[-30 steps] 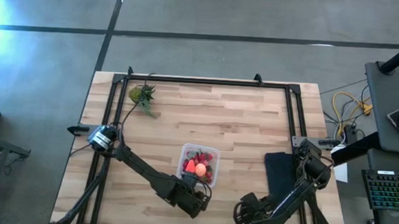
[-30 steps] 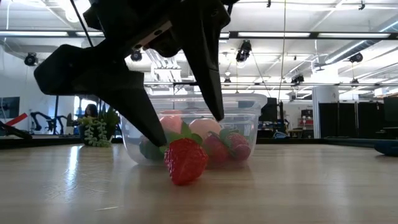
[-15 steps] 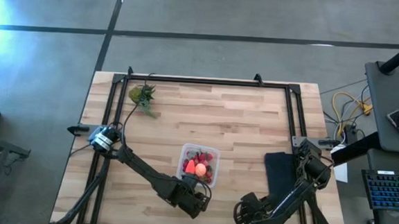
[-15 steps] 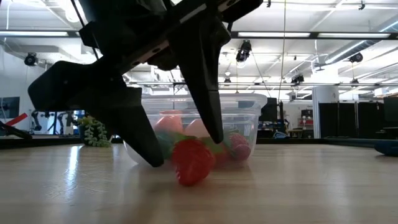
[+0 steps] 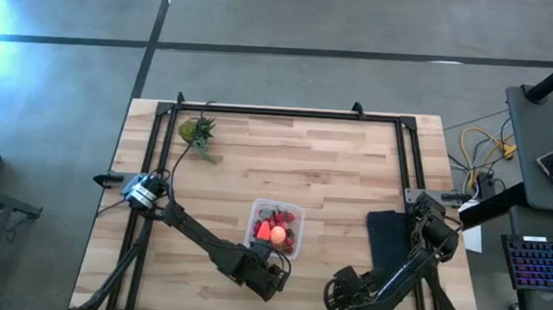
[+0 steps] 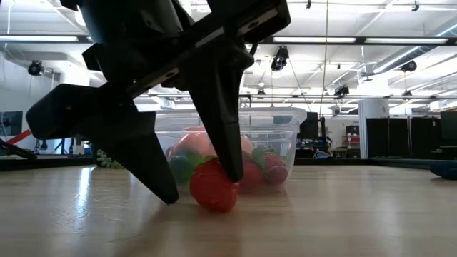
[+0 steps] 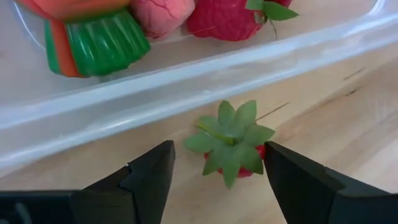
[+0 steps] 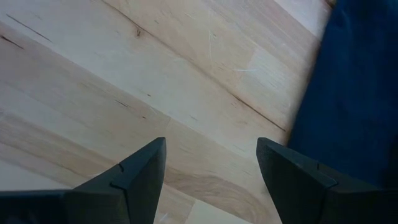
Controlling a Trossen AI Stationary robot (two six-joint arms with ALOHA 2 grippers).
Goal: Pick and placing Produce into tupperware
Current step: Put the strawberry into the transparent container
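Observation:
The strawberry sits off-centre (image 7: 260, 153) against one finger. My left gripper should close, grip the strawberry's red body (image 6: 213, 186) squarely and lift it over the tupperware's side.
A loose red strawberry with a green top (image 7: 231, 142) lies on the wood just in front of the clear tupperware's near wall (image 7: 186, 81). My left gripper (image 7: 217, 146) is open and points down over it, one finger on each side, tips close to the table in the low view (image 6: 200, 187). The tupperware (image 5: 274, 228) holds several strawberries and the orange-pink fruit (image 5: 277, 235). My right gripper (image 8: 211, 162) is open above bare wood by the table's near right edge (image 5: 345, 299). My left gripper comes from above with its fingers slanting down around the loose strawberry. One fingertip (image 7: 273, 158) stands right at the berry's red side (image 7: 258, 152); whether it touches, I cannot tell. The other fingertip is apart from it. The berry rests on the table.
A green leafy clump (image 5: 197, 133) lies near the far left corner. A flat dark blue cloth (image 5: 384, 239) lies right of the tupperware, beside the right arm. Bare wood stretches across the far half of the table and left of the tupperware.
My left gripper has come down over the loose strawberry, its fingertips dropping from above the berry to near the table on either side of it. The gap between the fingers looks unchanged. The strawberry stays on the table by the tupperware.

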